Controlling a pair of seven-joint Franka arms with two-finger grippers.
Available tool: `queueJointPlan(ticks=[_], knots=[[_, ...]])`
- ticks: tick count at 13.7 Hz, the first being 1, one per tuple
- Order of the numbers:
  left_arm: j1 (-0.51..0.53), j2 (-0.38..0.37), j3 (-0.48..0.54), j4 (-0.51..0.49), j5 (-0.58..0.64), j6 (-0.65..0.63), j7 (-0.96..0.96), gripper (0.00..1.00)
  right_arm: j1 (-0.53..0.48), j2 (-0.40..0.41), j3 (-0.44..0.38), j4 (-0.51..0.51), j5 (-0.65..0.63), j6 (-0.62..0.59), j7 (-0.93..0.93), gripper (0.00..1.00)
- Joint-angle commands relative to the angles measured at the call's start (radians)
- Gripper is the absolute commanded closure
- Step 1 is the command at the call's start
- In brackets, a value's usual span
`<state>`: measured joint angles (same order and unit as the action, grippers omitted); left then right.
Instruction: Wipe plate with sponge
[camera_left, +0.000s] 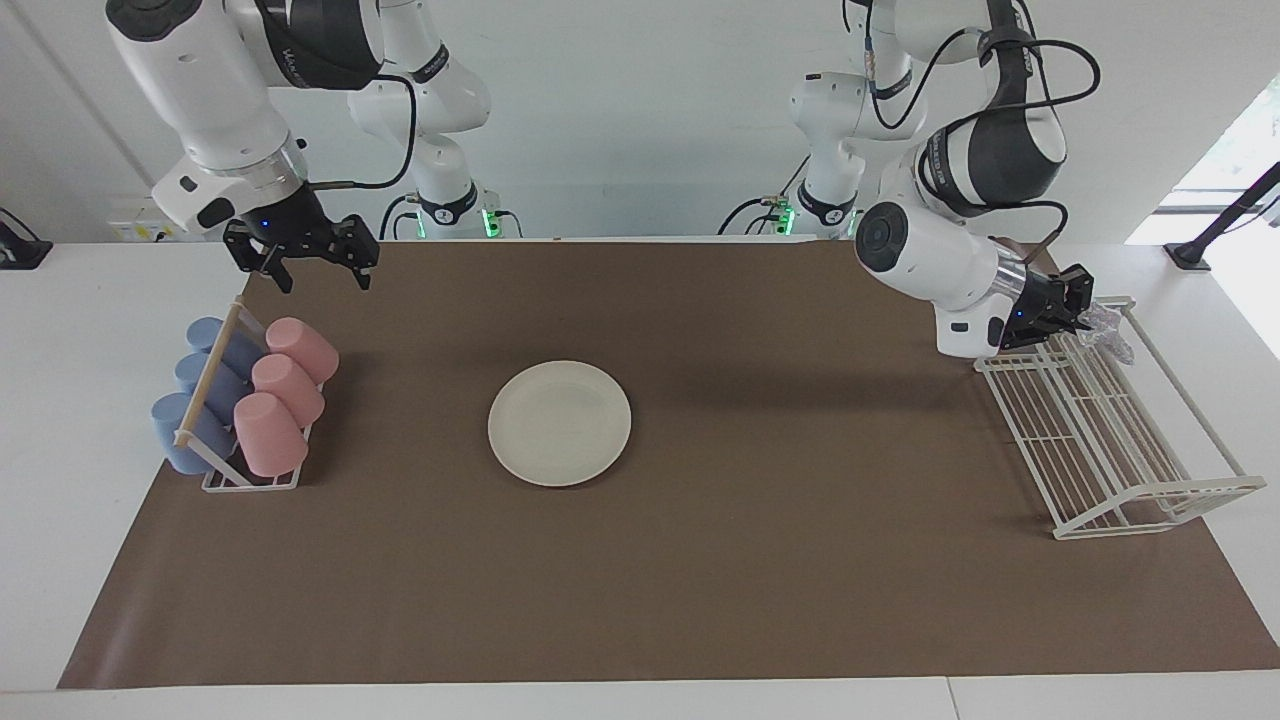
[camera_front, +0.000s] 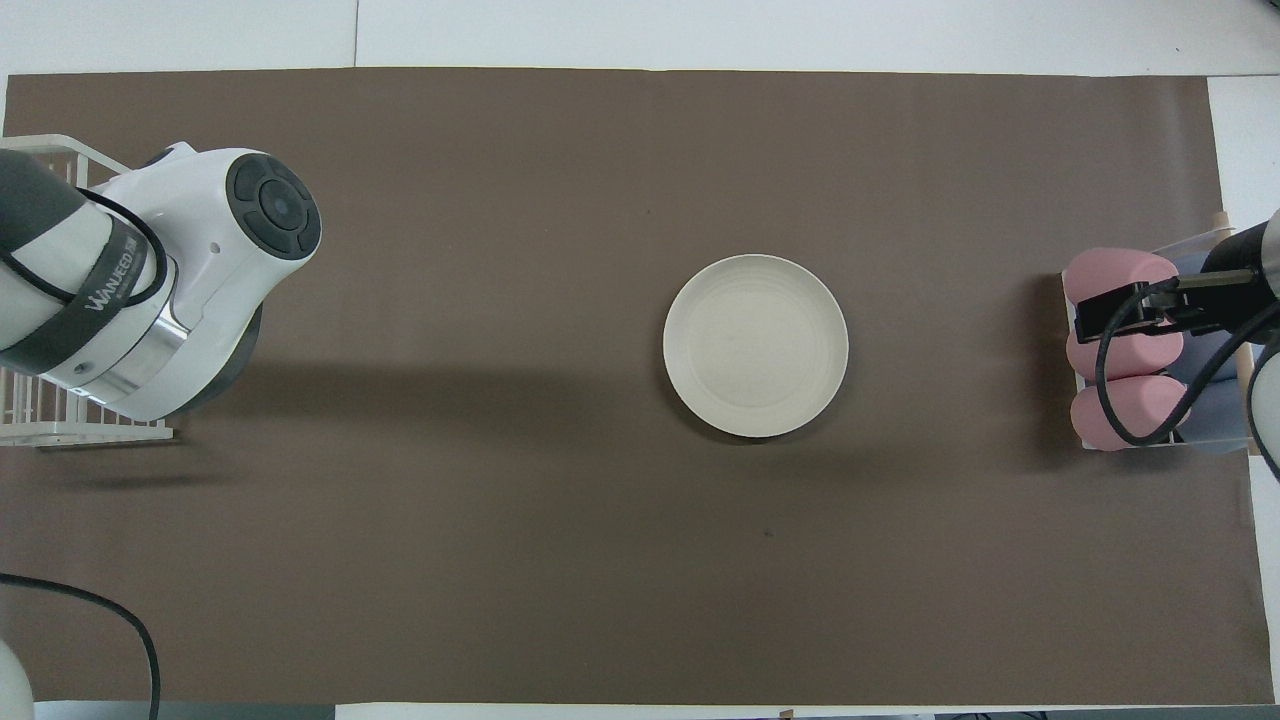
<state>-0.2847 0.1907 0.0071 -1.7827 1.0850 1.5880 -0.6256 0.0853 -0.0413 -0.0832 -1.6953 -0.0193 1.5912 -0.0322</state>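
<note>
The silvery sponge (camera_left: 1107, 331) is over the white wire rack, so the robot's left gripper should now lower it onto the clear wires (camera_left: 1086, 402) and let go once the sponge rests there.
The cream-white plate (camera_left: 559, 423) (camera_front: 755, 345) lies flat in the middle of the brown mat with nothing on it. My left gripper (camera_left: 1083, 310) is shut on the silvery crinkled sponge (camera_left: 1110, 330), which it holds over the end of the white wire rack (camera_left: 1110, 440) that lies nearest the robots. In the overhead view the left arm's own body hides both that gripper and the sponge. My right gripper (camera_left: 318, 270) (camera_front: 1088, 318) hangs open and holds nothing, above the cup rack.
A rack of pink and blue cups (camera_left: 245, 395) (camera_front: 1125, 345) stands at the right arm's end of the mat. The wire rack (camera_front: 40, 425) stands at the left arm's end. A brown mat (camera_left: 700, 580) covers the table.
</note>
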Motion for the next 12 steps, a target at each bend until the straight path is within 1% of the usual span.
queueJointPlan(ticks=[1, 2, 3, 6, 8, 9, 12], knots=[[0.029, 0.110, 0.004, 0.028, 0.049, 0.020, -0.142, 1.00, -0.013, 0.003, -0.013, 0.022, 0.015, -0.042, -0.031, 0.00], [0.029, 0.142, 0.004, 0.028, 0.052, 0.020, -0.204, 1.00, -0.013, 0.006, -0.021, 0.023, 0.016, -0.042, -0.055, 0.00], [0.030, 0.150, 0.004, 0.026, 0.064, 0.021, -0.207, 1.00, -0.013, 0.004, -0.032, 0.026, 0.015, -0.045, -0.070, 0.00], [0.035, 0.150, 0.002, 0.020, 0.065, 0.030, -0.227, 1.00, -0.015, 0.000, -0.052, 0.025, 0.013, -0.050, -0.064, 0.00], [0.039, 0.147, 0.002, 0.000, 0.064, 0.058, -0.265, 1.00, -0.013, 0.000, -0.052, 0.025, 0.013, -0.054, -0.048, 0.00], [0.054, 0.145, 0.002, -0.009, 0.064, 0.070, -0.270, 1.00, -0.013, -0.002, -0.052, 0.025, 0.012, -0.056, -0.051, 0.00], [0.058, 0.144, 0.002, -0.015, 0.064, 0.087, -0.270, 1.00, -0.013, -0.003, -0.050, 0.025, 0.013, -0.057, -0.051, 0.00]])
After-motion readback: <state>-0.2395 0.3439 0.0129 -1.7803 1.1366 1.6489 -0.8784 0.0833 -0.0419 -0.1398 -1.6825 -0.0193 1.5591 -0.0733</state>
